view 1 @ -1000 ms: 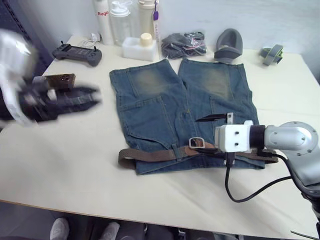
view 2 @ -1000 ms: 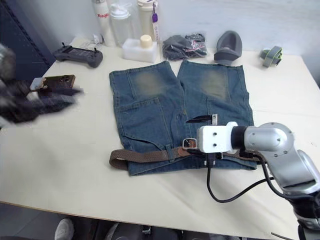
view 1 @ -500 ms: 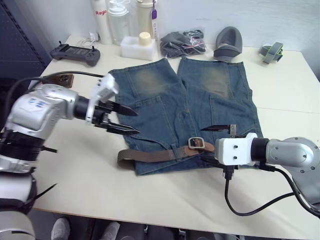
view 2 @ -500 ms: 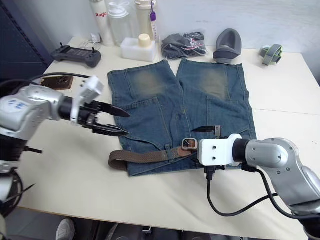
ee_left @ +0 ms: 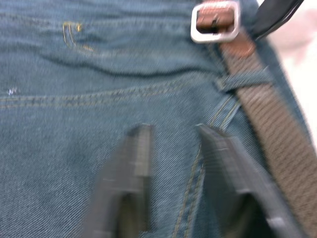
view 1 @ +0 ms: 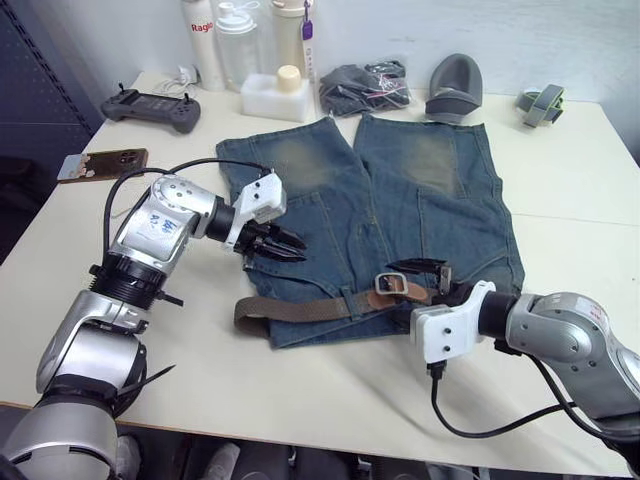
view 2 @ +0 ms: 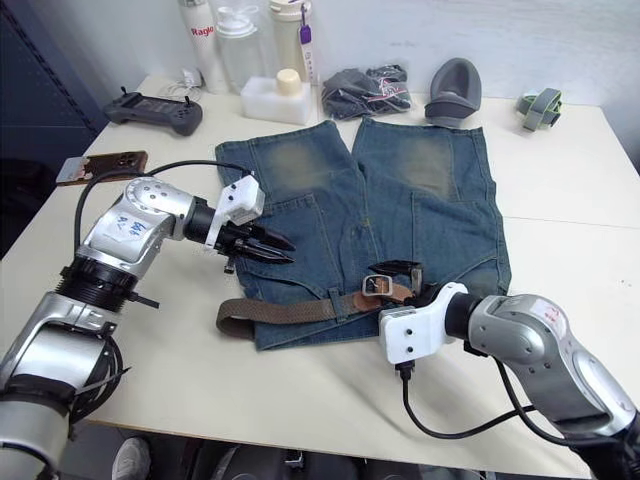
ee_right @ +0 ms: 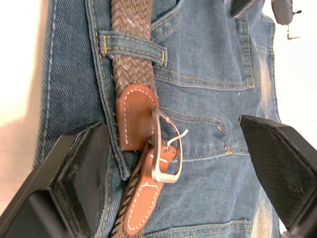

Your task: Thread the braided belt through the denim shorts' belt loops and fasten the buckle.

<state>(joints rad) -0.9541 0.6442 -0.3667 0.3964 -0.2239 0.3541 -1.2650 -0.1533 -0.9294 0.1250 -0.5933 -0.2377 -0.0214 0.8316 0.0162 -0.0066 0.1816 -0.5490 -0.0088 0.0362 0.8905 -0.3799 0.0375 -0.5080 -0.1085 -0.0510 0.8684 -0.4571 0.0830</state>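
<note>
The buckle's prong (ee_right: 177, 139) stands out clear of the braid's leather tip (ee_right: 133, 74), so the braid will come off the buckle when I lift it.
The denim shorts (view 1: 400, 180) lie flat with the waistband towards the near table edge. The braided belt (view 1: 300, 308) runs along that waistband and passes under a belt loop (ee_right: 131, 47). A bend of it sticks out past the shorts on the left. The buckle (ee_right: 166, 148) rests on the waistband with brown leather on both sides of its frame. My right gripper (view 1: 425, 285) is open, and its fingers stand on either side of the buckle. My left gripper (view 1: 290, 247) hovers over the shorts' left side, above the belt. Its fingers (ee_left: 136, 163) are drawn nearly together with nothing between them.
Along the table's far edge are a game controller (view 1: 155, 105), bottles (view 1: 245, 35), a white container (view 1: 272, 95), a dark grey cloth bundle (view 1: 365, 85), a grey cap-shaped object (view 1: 452, 100) and a green-grey strap roll (view 1: 540, 100). A phone (view 1: 103, 163) lies at the left.
My left arm swung in from the far left to above the shorts' left side, and its fingers closed. My right gripper stayed open at the buckle and shifted slightly nearer.
</note>
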